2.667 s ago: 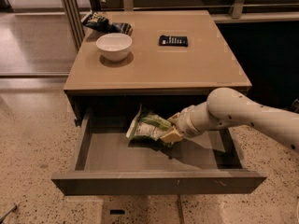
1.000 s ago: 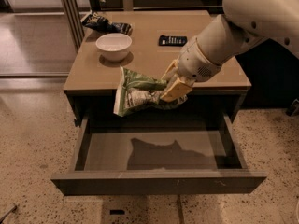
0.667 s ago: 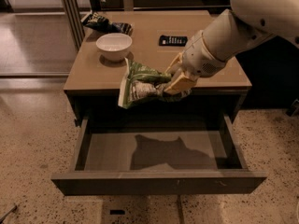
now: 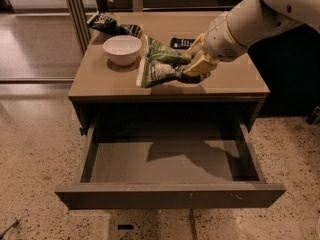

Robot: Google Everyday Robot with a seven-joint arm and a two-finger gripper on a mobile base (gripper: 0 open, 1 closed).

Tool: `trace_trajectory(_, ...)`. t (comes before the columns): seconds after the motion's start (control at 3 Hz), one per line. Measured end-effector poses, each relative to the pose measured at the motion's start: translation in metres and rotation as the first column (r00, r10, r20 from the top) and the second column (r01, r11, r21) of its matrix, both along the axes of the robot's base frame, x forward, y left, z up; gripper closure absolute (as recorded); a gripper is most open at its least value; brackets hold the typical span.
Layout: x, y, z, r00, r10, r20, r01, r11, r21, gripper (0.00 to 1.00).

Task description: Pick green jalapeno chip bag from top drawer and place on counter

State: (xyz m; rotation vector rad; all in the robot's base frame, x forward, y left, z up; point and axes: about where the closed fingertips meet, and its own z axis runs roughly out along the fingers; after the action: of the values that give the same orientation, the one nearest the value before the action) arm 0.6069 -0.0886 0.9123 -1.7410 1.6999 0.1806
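My gripper is holding the green jalapeno chip bag [image 4: 163, 66] over free counter beside the white bowl. It should keep lowering the bag until the bag rests there, then let go.
My gripper [image 4: 196, 64] is shut on the right end of the green jalapeno chip bag [image 4: 159, 65], a shiny green and white bag with dark print. It holds the bag just above the front middle of the tan counter [image 4: 100, 79], to the right of the white bowl. The white arm reaches in from the upper right. The top drawer [image 4: 170, 194] stands pulled wide open below, and its smooth grey inside holds nothing.
A white bowl [image 4: 122, 49] stands on the counter's left side. A dark blue-black snack bag [image 4: 111, 25] lies at the back left. A small black flat object [image 4: 181, 42] lies at the back, partly hidden by the bag. Speckled floor surrounds the table.
The gripper has lifted the chip bag out of the drawer, then carried it up and back over the counter's front edge. The drawer now holds nothing.
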Motion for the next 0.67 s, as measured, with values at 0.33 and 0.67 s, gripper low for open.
trace_trajectory(0.33,0.034,-0.01,-0.003,0.9994,-0.027,0.021,0.027,0.999,0.031,1.0)
trace_trajectory(0.67,0.063,-0.02,-0.013,0.998,-0.058,0.024,0.056,0.996,0.069,1.0)
